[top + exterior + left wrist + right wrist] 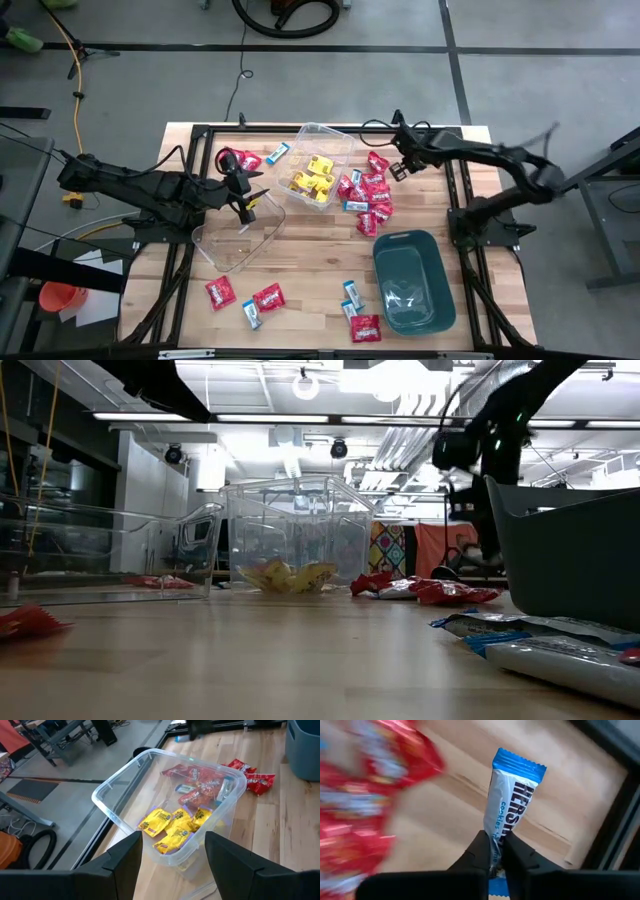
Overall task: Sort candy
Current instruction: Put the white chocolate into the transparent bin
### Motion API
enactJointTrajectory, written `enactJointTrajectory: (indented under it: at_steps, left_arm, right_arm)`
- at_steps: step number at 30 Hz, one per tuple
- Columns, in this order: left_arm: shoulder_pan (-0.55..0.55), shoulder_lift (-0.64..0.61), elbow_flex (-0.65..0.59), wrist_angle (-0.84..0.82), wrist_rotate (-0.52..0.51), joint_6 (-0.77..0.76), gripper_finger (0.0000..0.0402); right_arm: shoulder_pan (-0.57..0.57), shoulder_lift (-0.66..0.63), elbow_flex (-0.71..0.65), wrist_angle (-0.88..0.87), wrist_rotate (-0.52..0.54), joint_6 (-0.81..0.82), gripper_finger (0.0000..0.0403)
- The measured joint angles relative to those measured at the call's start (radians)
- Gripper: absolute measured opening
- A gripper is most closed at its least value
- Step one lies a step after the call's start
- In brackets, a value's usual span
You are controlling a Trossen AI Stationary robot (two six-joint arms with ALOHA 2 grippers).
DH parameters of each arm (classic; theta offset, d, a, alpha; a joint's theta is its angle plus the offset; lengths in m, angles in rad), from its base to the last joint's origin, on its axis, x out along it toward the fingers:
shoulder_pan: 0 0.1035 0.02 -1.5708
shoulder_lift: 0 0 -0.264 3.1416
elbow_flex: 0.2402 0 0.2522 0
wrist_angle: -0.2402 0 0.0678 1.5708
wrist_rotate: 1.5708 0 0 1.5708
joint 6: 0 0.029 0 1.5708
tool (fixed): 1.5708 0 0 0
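My right gripper is holding the blue-and-white packet (512,802) free of the red pile, so it should continue to the empty near clear tub (238,240) and let go of the packet there.
Red, yellow and blue-and-white candy packets lie about the table. A red pile (370,195) sits right of the far clear tub (320,165), which holds yellow packets (172,827). More packets lie near the front edge (262,298). My left gripper (172,855) is open and hovers over the near clear tub (240,235), facing the far tub. My right gripper (495,857) is shut on a blue-and-white packet (512,802), above the table just right of the red pile (400,166). My right gripper pinches the blue-and-white packet between its two fingertips (481,851), on the packet's lower part (499,834) near one end. The rest of the packet sticks out past the fingers, with its blue crimped end (520,764) farthest away. It looks lifted clear of the wood.
The teal bin (412,280) stands near the table's right front, with packets beside it (362,326). Two red packets and a blue one lie at the front left. The black table frame (455,190) runs along the right side, close to my right arm.
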Motion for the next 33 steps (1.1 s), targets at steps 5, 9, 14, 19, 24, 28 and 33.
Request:
enactJointTrajectory:
  at_steps: [5,9,14,19,24,28,33]
  left_arm:
    - [0.000,0.000,0.000,0.008,0.000,-0.002,0.0205]
    - [0.000,0.000,0.000,0.019,0.000,-0.009,0.0205]
    - [0.000,0.007,0.001,0.058,0.033,-0.010,0.0205]
    - [0.000,0.025,0.001,0.096,0.124,0.008,0.0205]
    - [-0.004,0.028,0.001,0.125,0.229,-0.011,0.0205]
    - [-0.034,-0.003,0.001,0.161,0.224,-0.075,0.0205]
    - [-0.120,-0.045,0.003,0.237,0.140,-0.103,0.0205]
  right_arm:
    - [0.196,-0.167,0.001,0.045,-0.110,0.085,0.0011]
    - [0.398,-0.206,0.001,0.215,-0.134,0.135,0.0014]
    - [0.600,-0.127,0.002,0.513,-0.115,0.102,0.0015]
    - [0.713,0.029,0.002,0.910,-0.093,-0.013,0.0015]
    - [0.746,0.196,0.003,1.327,-0.126,-0.142,0.0016]
    - [0.728,0.325,0.066,1.440,-0.158,-0.186,0.0016]
    - [0.717,0.502,0.251,1.433,-0.223,-0.242,0.0016]
